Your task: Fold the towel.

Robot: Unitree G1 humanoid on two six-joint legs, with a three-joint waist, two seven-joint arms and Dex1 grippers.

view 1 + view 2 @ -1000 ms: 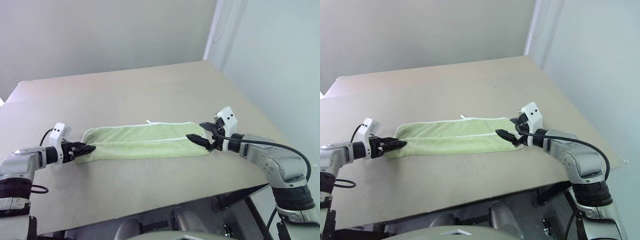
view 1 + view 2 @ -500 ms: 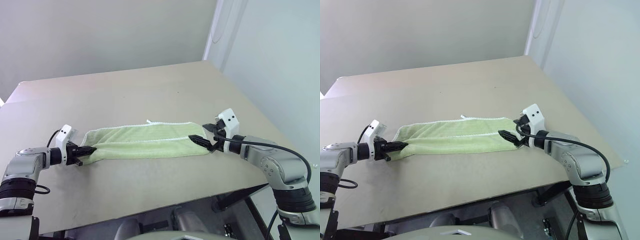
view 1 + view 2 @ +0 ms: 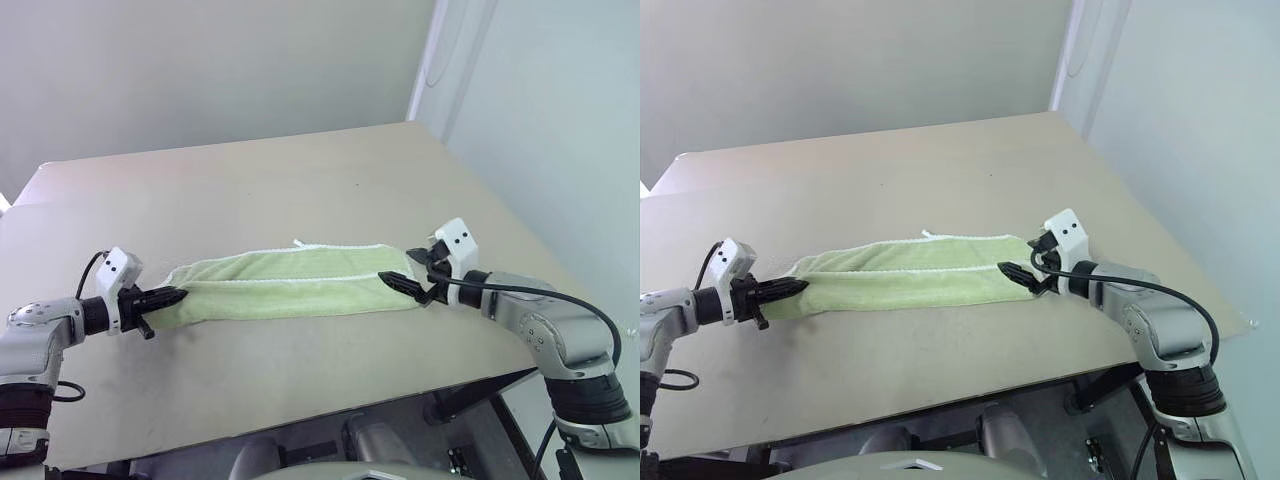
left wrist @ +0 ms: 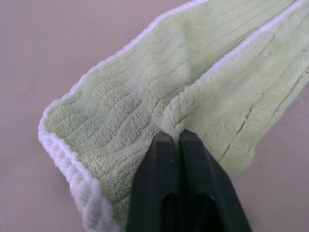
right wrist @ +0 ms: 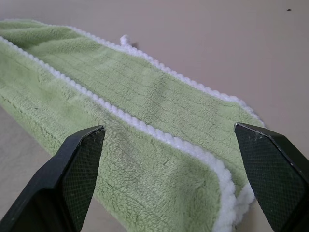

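Both layers [image 3: 365, 287] will fold over together when the robot carries the towel's end beside its right gripper inward, because the towel's whitish edges overlap [image 5: 235, 203] at that end.
The towel [image 3: 290, 284] is pale lime-green with whitish stitched edges. It lies across the table as a long band folded lengthwise. My left gripper [image 3: 172, 296] is shut on its left end, which is raised a little off the table. In the left wrist view the two black fingers [image 4: 159, 159] pinch a fold of the towel [image 4: 125, 96]. My right gripper [image 3: 398, 268] stands open at the towel's right end. Its fingers [image 5: 77, 169] straddle the end of the towel [image 5: 145, 111] with nothing clamped. A small white tag loop [image 5: 124, 38] sticks out from the far edge.
The tan table [image 3: 300, 190] stretches bare beyond the towel. Its right edge [image 3: 520, 235] runs close past my right arm, and its front edge [image 3: 300, 415] lies just below the towel. A pale wall [image 3: 200, 70] stands behind.
My left gripper has closed on the towel's left end, then drawn back and up slightly, lifting that end. The right gripper has stayed open in place.
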